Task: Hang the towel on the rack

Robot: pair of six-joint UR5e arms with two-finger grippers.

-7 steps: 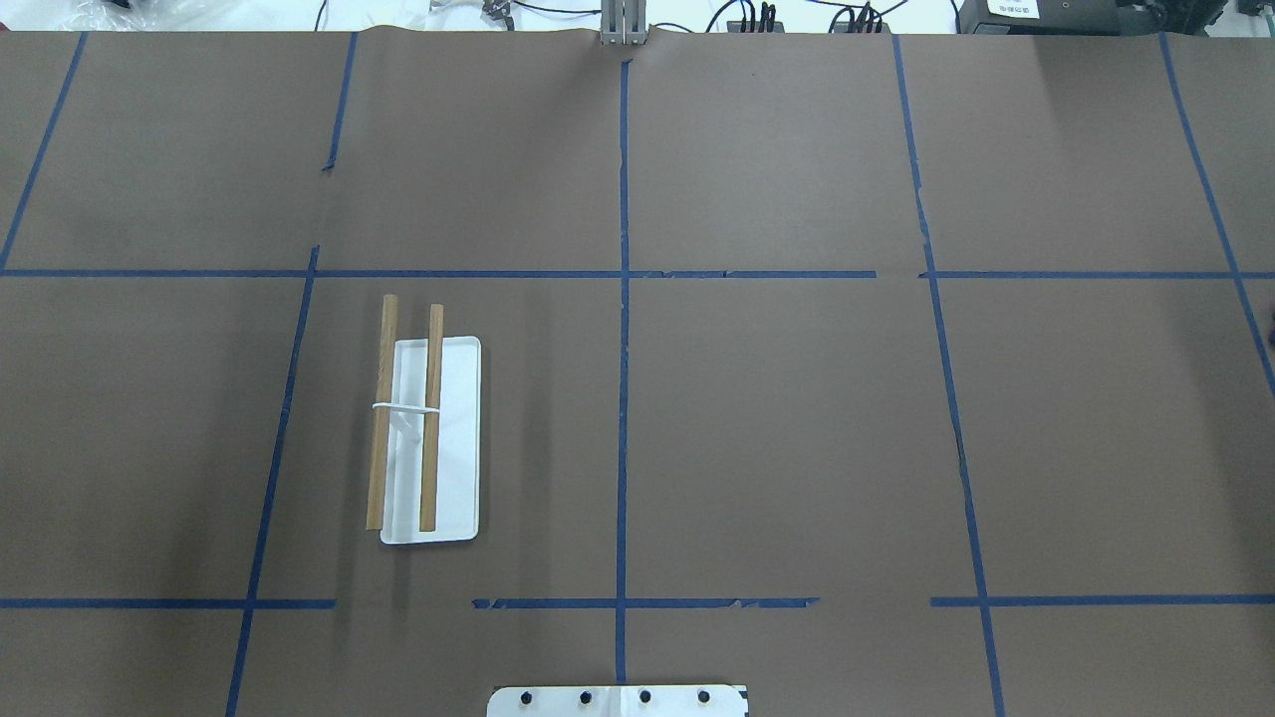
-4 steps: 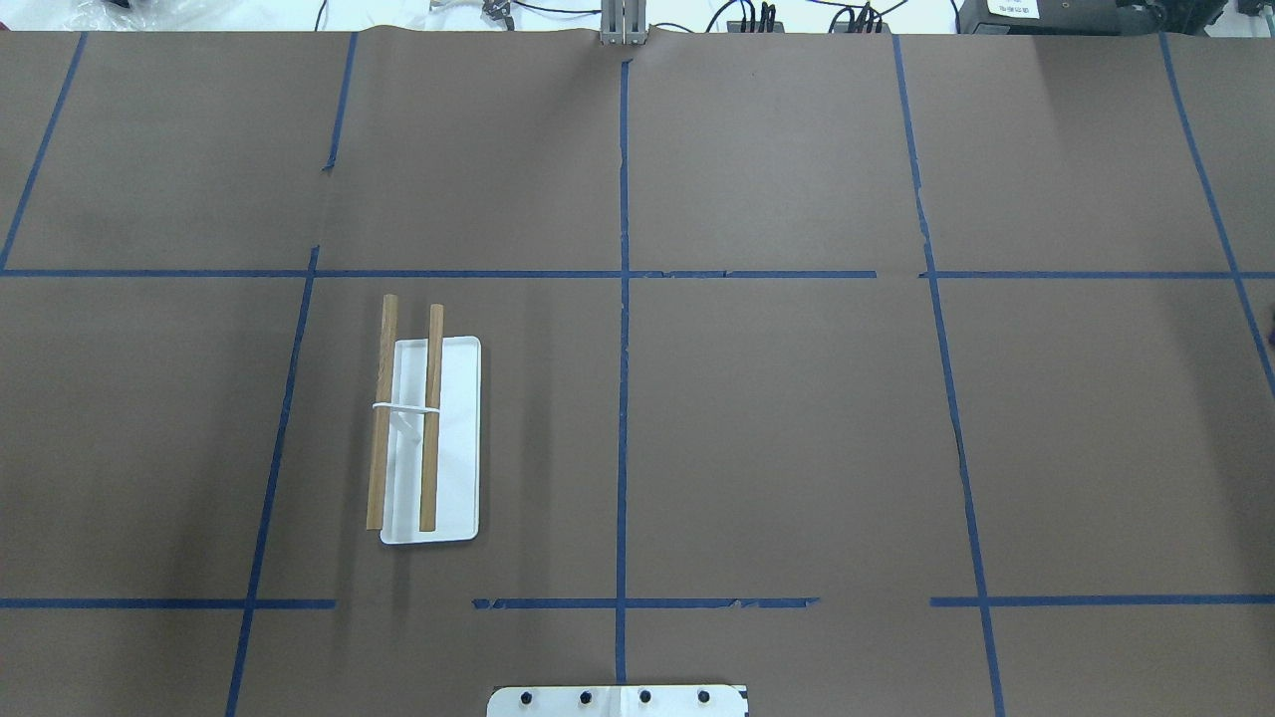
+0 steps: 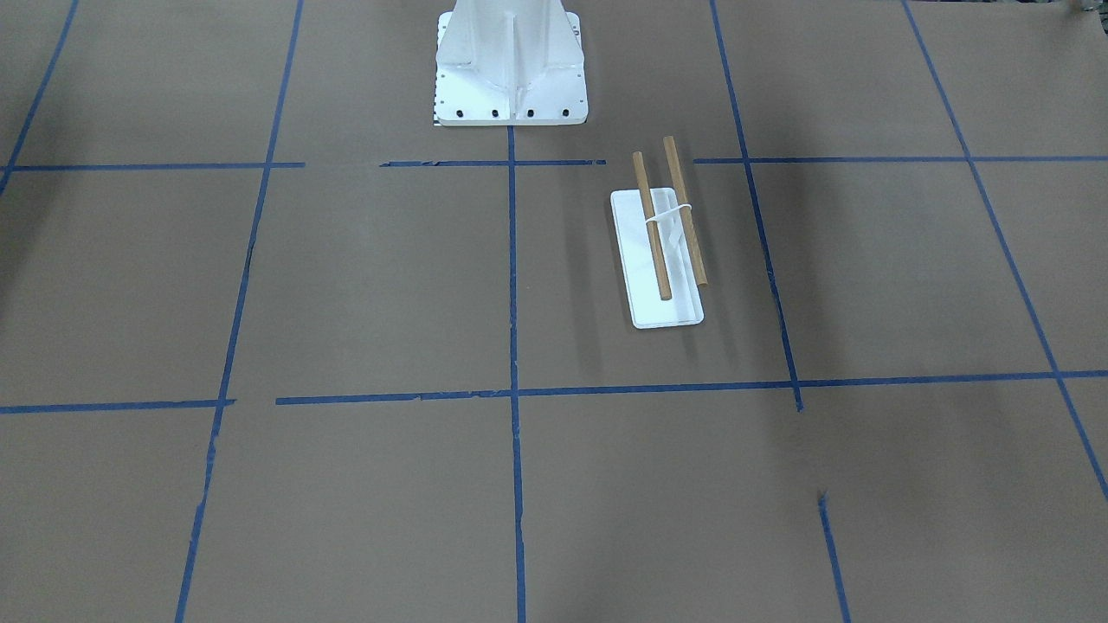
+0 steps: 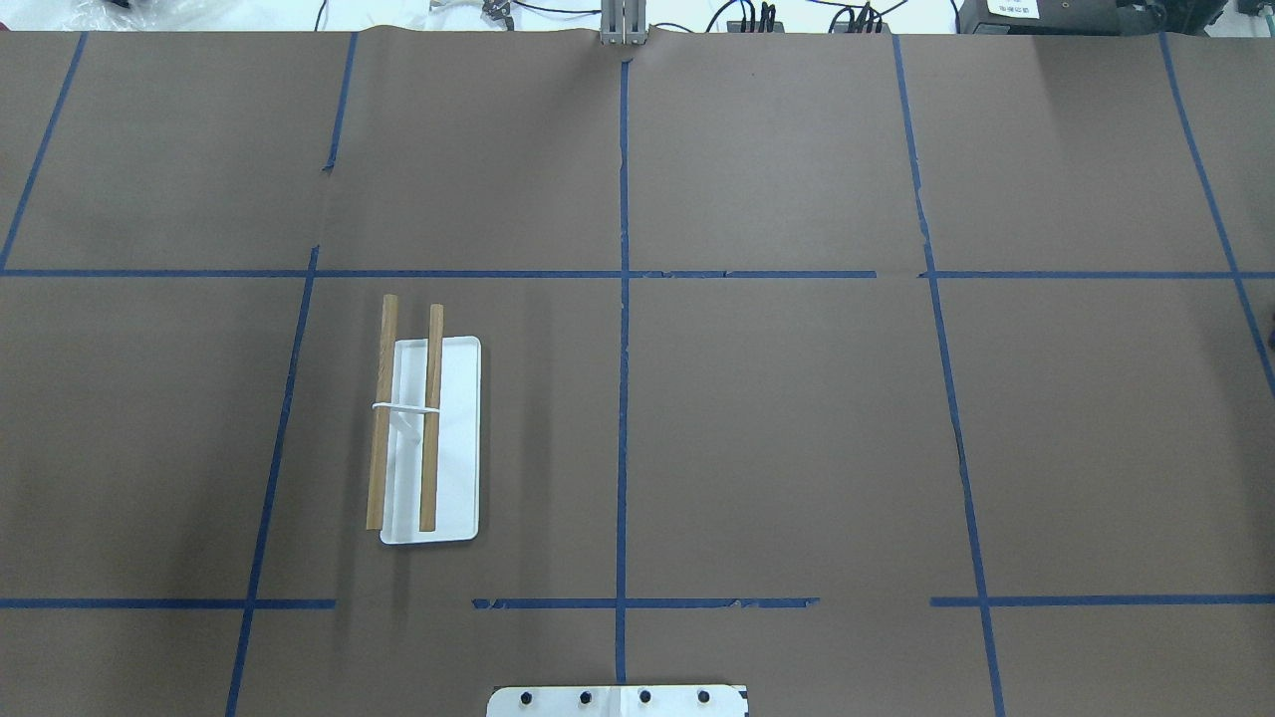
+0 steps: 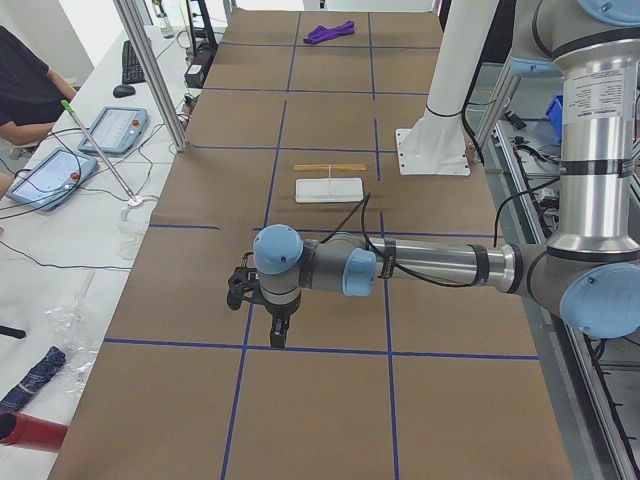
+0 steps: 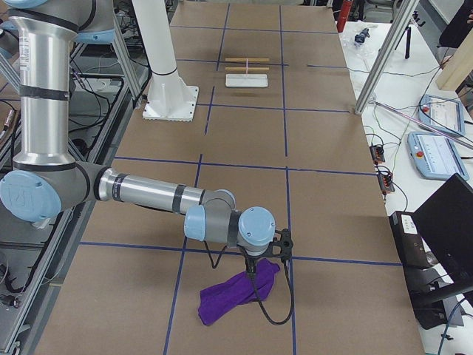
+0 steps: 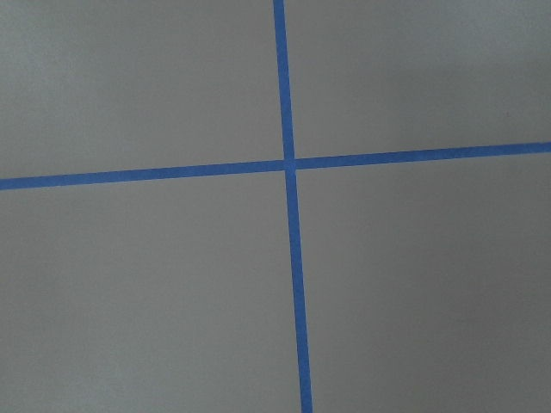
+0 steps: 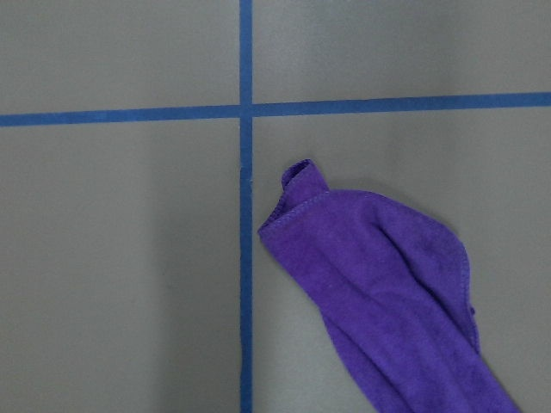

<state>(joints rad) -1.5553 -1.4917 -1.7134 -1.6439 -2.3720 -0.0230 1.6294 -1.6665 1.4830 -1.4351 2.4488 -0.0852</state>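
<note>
I expect the purple towel [image 8: 370, 275] to hang bunched at the grip and spread out below when I lift it, because it lies in loose overlapping folds [image 8: 405, 249].
The rack [image 4: 403, 418] has two thin brown dowels on a small white support over a flat white tray base [image 4: 460, 448]. It stands left of the table's middle and also shows in the front view [image 3: 666, 216]. The purple towel [image 6: 230, 297] lies crumpled on the table at the robot's far right end, also in the right wrist view [image 8: 387, 301]. My right gripper [image 6: 253, 274] hangs just over the towel's near end; I cannot tell if it is open or shut. My left gripper [image 5: 276, 333] hangs over a tape crossing at the far left end, its state unclear.
The white ribbed pedestal [image 3: 511, 69] with bolt holes stands at the table's near middle edge. Blue tape lines [image 4: 624, 398] divide the brown paper. Operators' tablets [image 5: 110, 128] and cables lie beyond the far table edge.
</note>
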